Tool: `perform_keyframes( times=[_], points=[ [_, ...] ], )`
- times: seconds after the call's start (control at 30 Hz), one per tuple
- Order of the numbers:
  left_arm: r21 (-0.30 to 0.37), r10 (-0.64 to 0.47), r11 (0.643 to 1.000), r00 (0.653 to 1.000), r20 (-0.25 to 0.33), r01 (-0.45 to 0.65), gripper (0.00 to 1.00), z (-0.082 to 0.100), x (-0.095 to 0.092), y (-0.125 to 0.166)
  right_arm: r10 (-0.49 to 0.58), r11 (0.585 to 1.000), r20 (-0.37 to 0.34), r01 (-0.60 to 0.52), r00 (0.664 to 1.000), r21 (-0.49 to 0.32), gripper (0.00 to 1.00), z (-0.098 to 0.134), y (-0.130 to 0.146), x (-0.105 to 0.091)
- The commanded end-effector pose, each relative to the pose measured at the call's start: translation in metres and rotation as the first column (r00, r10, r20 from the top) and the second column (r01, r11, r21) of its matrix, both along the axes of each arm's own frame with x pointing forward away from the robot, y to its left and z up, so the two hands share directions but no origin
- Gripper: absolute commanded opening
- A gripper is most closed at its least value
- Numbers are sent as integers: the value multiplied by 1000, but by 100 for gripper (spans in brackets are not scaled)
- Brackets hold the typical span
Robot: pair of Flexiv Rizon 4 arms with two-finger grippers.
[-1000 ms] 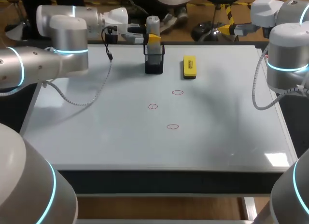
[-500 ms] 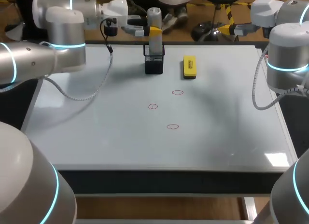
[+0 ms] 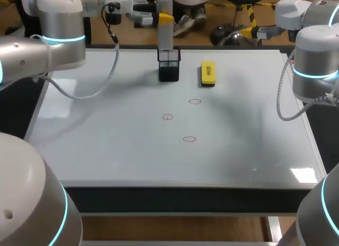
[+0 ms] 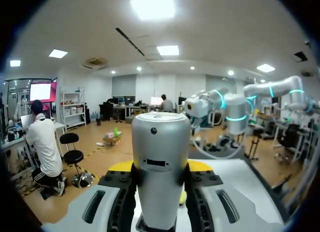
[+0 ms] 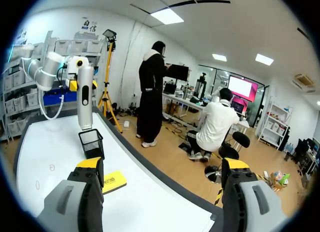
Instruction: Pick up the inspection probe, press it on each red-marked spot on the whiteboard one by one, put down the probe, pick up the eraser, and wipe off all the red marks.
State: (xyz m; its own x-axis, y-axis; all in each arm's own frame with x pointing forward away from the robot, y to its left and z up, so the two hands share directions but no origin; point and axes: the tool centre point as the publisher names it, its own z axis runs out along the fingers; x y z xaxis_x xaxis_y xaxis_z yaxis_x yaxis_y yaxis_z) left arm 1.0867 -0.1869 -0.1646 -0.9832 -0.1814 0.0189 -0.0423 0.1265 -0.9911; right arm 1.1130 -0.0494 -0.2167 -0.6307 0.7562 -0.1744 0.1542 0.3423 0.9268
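A small tick can be seen inside the middle red mark. The red ring point(image 3: 168, 117) will come off and the tick will stay behind when I wipe.
The inspection probe point(image 3: 165, 28), a grey cylinder, hangs upright with its lower end just over the black mesh holder point(image 3: 169, 67) at the whiteboard's point(image 3: 106, 150) far edge. My left gripper point(image 3: 160, 17) is shut on the probe point(image 4: 161, 177), one yellow-tipped finger on each side. The yellow eraser point(image 3: 207, 74) lies right of the holder. Three red marks point(image 3: 195, 102), point(image 3: 168, 117), point(image 3: 189, 139) sit mid-board. My right gripper point(image 5: 162, 164) stands open over the far right corner, nothing between its fingers; ahead of it are the probe point(image 5: 85, 97), the holder point(image 5: 92, 143) and the eraser point(image 5: 114, 181).
The whiteboard covers nearly the whole tabletop. My right arm point(image 3: 315, 60) stands along its right edge, and the left arm point(image 3: 58, 39) crosses the far left corner with a cable point(image 3: 95, 92) hanging below it.
My left gripper has risen with the probe, drawing it up out of the mesh holder. The right arm has not moved.
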Motion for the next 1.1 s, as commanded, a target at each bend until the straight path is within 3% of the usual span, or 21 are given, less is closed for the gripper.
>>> perform_keyframes(
  times=[0.03,0.23,0.6,1.1],
  points=[
    [0,6,1000,1000,5,-6,0,15,-12,21,1,1000,-1,-1,1000,0,100,0,0,1],
    [-7,41,999,999,20,-41,0,18,-15,50,1,1000,-1,-1,1000,0,100,0,0,1],
    [14,77,997,996,46,-78,0,2,-24,102,1,1000,-1,-1,1000,0,100,0,0,1],
    [12,117,993,992,49,-118,0,-42,-33,167,1,1000,-1,-1,1000,0,100,0,0,1]
  ],
)
